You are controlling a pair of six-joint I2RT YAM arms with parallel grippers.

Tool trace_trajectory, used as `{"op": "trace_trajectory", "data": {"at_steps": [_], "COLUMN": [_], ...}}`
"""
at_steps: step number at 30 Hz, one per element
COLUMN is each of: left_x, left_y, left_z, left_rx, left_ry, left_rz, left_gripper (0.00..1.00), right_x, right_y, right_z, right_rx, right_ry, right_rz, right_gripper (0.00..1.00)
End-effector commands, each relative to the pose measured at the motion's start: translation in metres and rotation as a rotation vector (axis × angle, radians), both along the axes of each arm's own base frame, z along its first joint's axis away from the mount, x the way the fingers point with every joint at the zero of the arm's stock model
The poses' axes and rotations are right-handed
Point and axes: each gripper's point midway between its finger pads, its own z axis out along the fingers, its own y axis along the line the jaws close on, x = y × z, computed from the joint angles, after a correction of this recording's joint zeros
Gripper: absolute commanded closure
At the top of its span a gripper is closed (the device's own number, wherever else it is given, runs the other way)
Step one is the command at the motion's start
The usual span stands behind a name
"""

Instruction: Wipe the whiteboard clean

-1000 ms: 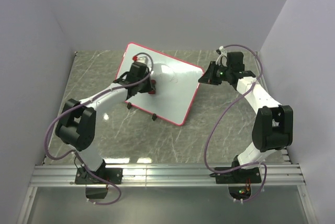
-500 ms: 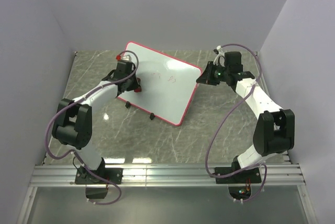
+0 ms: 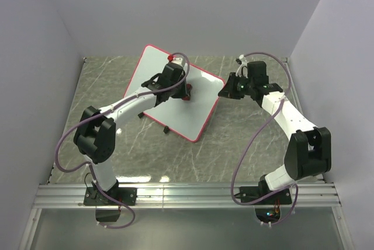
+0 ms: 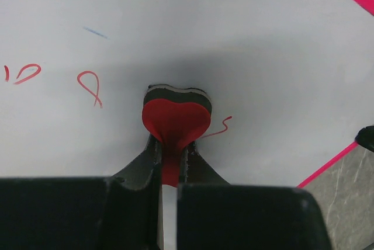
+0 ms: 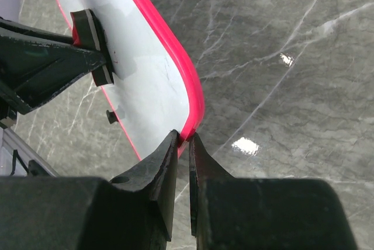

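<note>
I can see red scribbles (image 4: 89, 89) beside the eraser, away from my right gripper, so next my left gripper wipes the eraser back across that part of the whiteboard (image 4: 55, 82).
The whiteboard (image 3: 153, 73) is white with a thin red frame and sits tilted above the table. My left gripper (image 3: 183, 91) is shut on a red heart-shaped eraser (image 4: 176, 119) with a grey felt face and presses it flat on the board (image 4: 234, 40). Small red scribbles (image 4: 89, 85) lie left of the eraser, and a red squiggle (image 4: 219, 126) lies just right of it. My right gripper (image 3: 224, 92) is shut on the board's red frame (image 5: 193, 95) at its right corner. The eraser also shows in the right wrist view (image 5: 89, 34).
The grey marble table (image 3: 251, 145) surrounds the board. Black clips (image 3: 165, 129) stick out from the board's near edge; one shows in the right wrist view (image 5: 111, 115). Plain walls close in at the back and both sides. A faint blue stroke (image 4: 93, 32) marks the board.
My left gripper swept the eraser from the board's middle toward its left edge, then right past the middle. The right gripper kept its hold on the corner and the board shifted slightly.
</note>
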Motion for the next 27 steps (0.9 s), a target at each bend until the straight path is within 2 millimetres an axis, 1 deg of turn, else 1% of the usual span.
{"op": "trace_trajectory", "data": {"at_steps": [1, 2, 4, 5, 7, 8, 10, 11, 13, 14, 15, 16, 18, 19, 20, 22, 23, 24, 25, 27], "left_x": [0.01, 0.017, 0.024, 0.032, 0.039, 0.046, 0.05, 0.056, 0.062, 0.065, 0.067, 0.071, 0.071, 0.072, 0.067, 0.061, 0.051, 0.048, 0.038, 0.027], "left_y": [0.0, 0.011, 0.028, 0.048, 0.071, 0.094, 0.112, 0.126, 0.134, 0.136, 0.134, 0.13, 0.116, 0.109, 0.093, 0.071, 0.051, 0.038, 0.022, 0.002], "left_z": [-0.006, -0.007, -0.008, -0.01, -0.012, -0.015, -0.019, -0.021, -0.018, -0.02, -0.019, -0.014, -0.012, -0.007, -0.005, 0.002, 0.001, 0.007, 0.006, 0.01], "left_rx": [0.023, 0.033, 0.033, 0.039, 0.048, 0.051, 0.044, 0.044, 0.055, 0.06, 0.064, 0.053, 0.031, 0.027, 0.026, 0.03, 0.034, 0.022, 0.013, -0.021], "left_ry": [-0.003, -0.003, -0.001, 0.004, 0.003, 0.008, 0.016, 0.02, 0.009, 0.012, 0.011, 0.002, 0.003, -0.012, -0.019, -0.038, -0.037, -0.044, -0.036, -0.027], "left_rz": [-0.003, 0.025, 0.059, 0.103, 0.152, 0.195, 0.226, 0.251, 0.258, 0.257, 0.24, 0.227, 0.178, 0.158, 0.12, 0.053, 0.001, -0.032, -0.072, -0.111], "left_gripper": [1.0, 1.0, 1.0, 1.0, 1.0, 1.0, 1.0, 1.0, 1.0, 1.0, 1.0, 1.0, 1.0, 1.0, 1.0, 1.0, 1.0, 1.0, 1.0, 1.0], "right_x": [-0.028, -0.03, -0.032, -0.033, -0.034, -0.036, -0.038, -0.039, -0.04, -0.04, -0.04, -0.041, -0.041, -0.04, -0.04, -0.039, -0.039, -0.039, -0.038, -0.037], "right_y": [0.031, 0.03, 0.03, 0.029, 0.029, 0.028, 0.029, 0.029, 0.029, 0.028, 0.028, 0.028, 0.03, 0.029, 0.03, 0.031, 0.031, 0.031, 0.03, 0.031], "right_z": [0.022, 0.023, 0.023, 0.024, 0.024, 0.025, 0.023, 0.024, 0.023, 0.022, 0.022, 0.022, 0.021, 0.021, 0.021, 0.021, 0.021, 0.021, 0.02, 0.021], "right_rx": [0.056, 0.054, 0.053, 0.054, 0.054, 0.055, 0.055, 0.055, 0.054, 0.053, 0.053, 0.053, 0.053, 0.051, 0.051, 0.05, 0.05, 0.051, 0.048, 0.05], "right_ry": [-0.036, -0.039, -0.04, -0.044, -0.046, -0.047, -0.043, -0.046, -0.046, -0.042, -0.041, -0.04, -0.04, -0.042, -0.04, -0.042, -0.042, -0.043, -0.042, -0.045], "right_rz": [0.135, 0.134, 0.135, 0.136, 0.134, 0.135, 0.138, 0.138, 0.141, 0.14, 0.141, 0.141, 0.146, 0.142, 0.143, 0.144, 0.145, 0.144, 0.141, 0.142], "right_gripper": [0.95, 0.95, 0.96, 0.95, 0.96, 0.96, 0.96, 0.96, 0.96, 0.96, 0.96, 0.96, 0.96, 0.96, 0.96, 0.96, 0.96, 0.96, 0.96, 0.96]}}
